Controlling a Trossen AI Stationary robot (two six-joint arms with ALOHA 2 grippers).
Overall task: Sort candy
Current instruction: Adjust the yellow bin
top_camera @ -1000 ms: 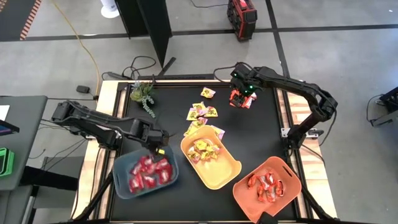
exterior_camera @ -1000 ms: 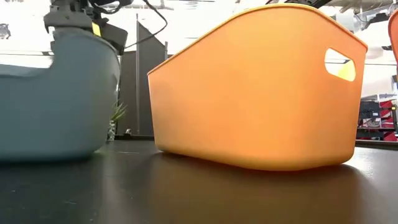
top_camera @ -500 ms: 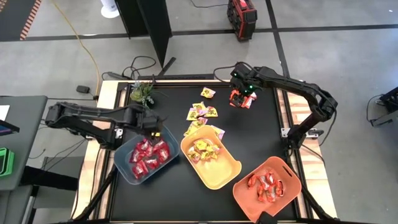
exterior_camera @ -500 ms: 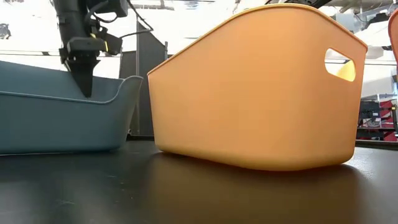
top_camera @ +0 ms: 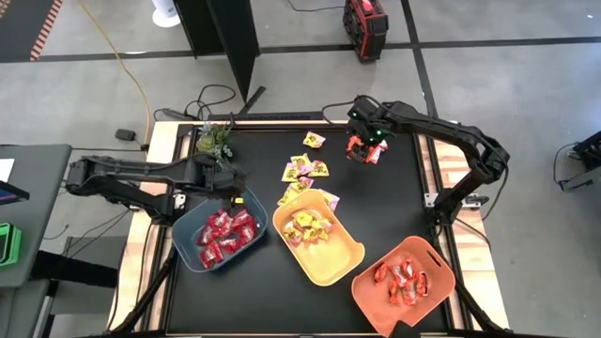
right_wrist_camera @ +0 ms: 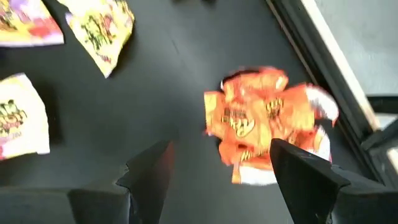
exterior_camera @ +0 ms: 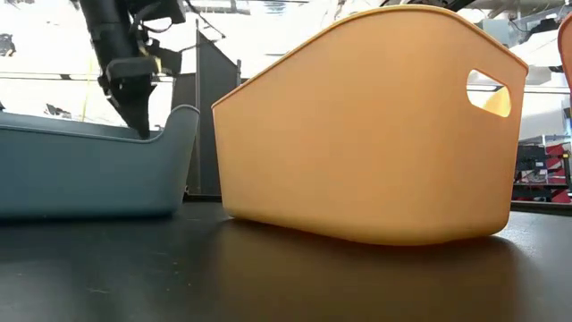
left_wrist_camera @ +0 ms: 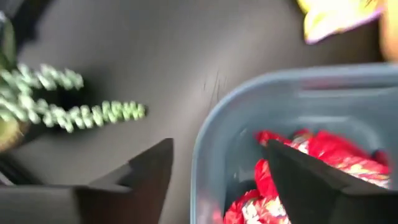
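Note:
The yellow bin's far end (top_camera: 304,194) is angled into loose yellow candy. My left gripper should leave the blue-grey bin and turn the yellow bin by its rim (top_camera: 292,251) because of that.
Deep red candy (top_camera: 225,233) fills the blue-grey bin (top_camera: 188,246) at the near left. My left gripper (left_wrist_camera: 224,180) is open over the bin's far rim (left_wrist_camera: 214,124), one finger inside and one outside; I cannot tell if it touches. Orange-red candy (right_wrist_camera: 267,121) lies in a small heap at the far right of the table, and my right gripper (right_wrist_camera: 227,171) hovers open just above it, touching nothing. Yellow candy (top_camera: 305,170) lies loose mid-table. More yellow pieces sit in the yellow bin (top_camera: 331,268), and orange-red ones in the orange bin (top_camera: 427,255).
A green plant sprig (top_camera: 218,141) lies at the far left, close behind my left gripper (top_camera: 235,188). The three bins stand in a slanting row along the table's near side. In the low view the yellow bin (exterior_camera: 375,134) blocks most of the table.
My left gripper has gone toward the table's far edge and turned. The blue-grey bin has slid that way with it. In the low view the bin first loomed large and tipped; now it sits level on the table. My right arm has kept still.

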